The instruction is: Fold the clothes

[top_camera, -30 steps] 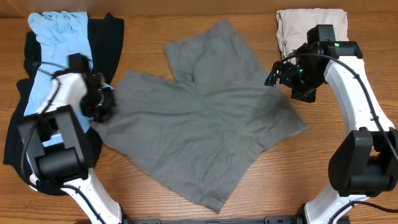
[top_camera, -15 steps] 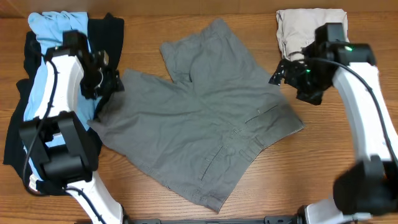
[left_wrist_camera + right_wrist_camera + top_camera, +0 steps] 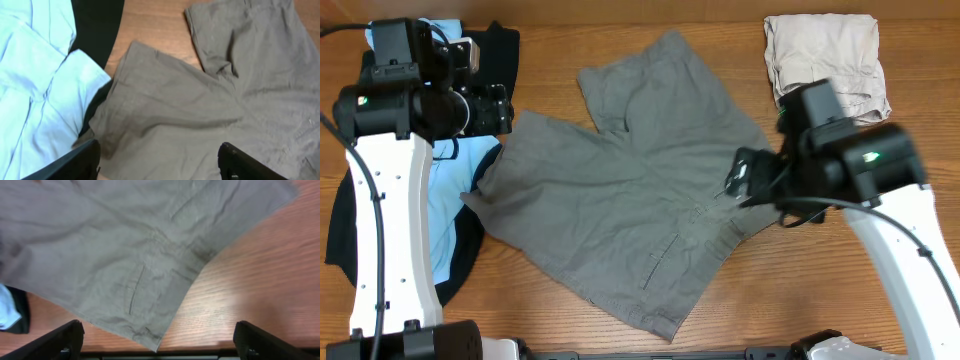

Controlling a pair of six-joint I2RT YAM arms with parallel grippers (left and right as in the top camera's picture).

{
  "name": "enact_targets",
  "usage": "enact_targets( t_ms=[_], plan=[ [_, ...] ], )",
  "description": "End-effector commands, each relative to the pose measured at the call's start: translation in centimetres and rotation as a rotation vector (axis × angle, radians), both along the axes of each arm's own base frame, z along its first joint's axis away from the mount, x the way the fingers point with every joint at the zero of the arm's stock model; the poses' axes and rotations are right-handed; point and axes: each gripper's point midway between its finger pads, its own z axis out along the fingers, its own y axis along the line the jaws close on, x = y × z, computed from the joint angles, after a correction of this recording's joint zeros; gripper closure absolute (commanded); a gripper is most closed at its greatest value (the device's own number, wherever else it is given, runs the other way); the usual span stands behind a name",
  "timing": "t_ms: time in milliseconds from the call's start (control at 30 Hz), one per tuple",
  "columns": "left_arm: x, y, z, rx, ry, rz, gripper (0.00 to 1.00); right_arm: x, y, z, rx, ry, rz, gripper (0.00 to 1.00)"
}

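Note:
The grey shorts' corner (image 3: 482,205) is on top of the black garment, so next my right gripper grabs the shorts' opposite edge (image 3: 738,236) and pulls the shorts clear before folding.
The grey shorts (image 3: 640,200) lie spread flat across the middle of the table, waistband toward the front right. My left gripper (image 3: 502,110) hovers open above their left edge, beside the light blue garment (image 3: 445,215) and the black garment (image 3: 505,50). In the left wrist view the shorts (image 3: 200,110) fill the space under the left gripper (image 3: 160,165), and nothing is between its fingers. My right gripper (image 3: 740,185) hangs open over the shorts' right side. The right wrist view has the shorts' pocket and corner (image 3: 125,245) below the right gripper (image 3: 162,342), which holds nothing.
A folded beige cloth (image 3: 825,55) lies at the back right. The light blue (image 3: 35,90) and black (image 3: 97,25) garments are piled along the left edge. Bare wooden table (image 3: 250,290) shows to the right of the shorts and in front of them.
My left gripper has opened, let go of the shorts' left edge and risen toward the back. The right arm has swung forward and left over the shorts' right side.

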Motion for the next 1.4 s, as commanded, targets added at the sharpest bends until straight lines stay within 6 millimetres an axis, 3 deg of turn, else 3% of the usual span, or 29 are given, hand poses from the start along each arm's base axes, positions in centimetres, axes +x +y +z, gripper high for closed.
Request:
enact_targets(
  t_ms=[0,33,267,500,600,667,867,1033,1367],
  plan=[
    [-0.3,-0.1,0.8,0.016,-0.016,-0.019,0.05,-1.3,0.7,-3.9,-0.031,0.084,-0.067,0.00],
    [-0.2,0.3,0.8,0.033,-0.018,-0.009,0.00,-1.3,1.4,-5.1,-0.009,0.095,-0.052,0.00],
    [0.4,1.1,1.1,0.071,-0.044,0.020,0.00,0.1,4.7,-13.0,0.118,0.095,0.057,0.01],
    [0.8,1.1,1.2,0.069,-0.056,0.026,0.00,-0.9,4.3,-18.8,0.055,0.244,0.061,0.12],
    [0.8,1.1,1.2,0.068,-0.056,0.026,0.00,-1.5,4.0,-20.3,0.033,0.298,0.056,0.34],
    [0.7,1.1,1.2,0.068,-0.054,0.026,0.00,-1.8,3.9,-21.2,0.019,0.328,0.054,0.42],
    [0.7,1.1,1.1,0.062,-0.051,0.031,0.00,-1.9,3.0,-22.9,-0.033,0.348,0.045,0.44],
    [0.7,1.0,1.1,0.061,-0.052,0.030,0.00,-1.6,0.9,-24.1,-0.081,0.382,-0.015,0.44],
    [0.7,1.0,0.0,0.058,-0.032,0.030,0.00,1.2,-6.4,-24.4,-0.030,0.374,-0.244,0.44]
  ],
)
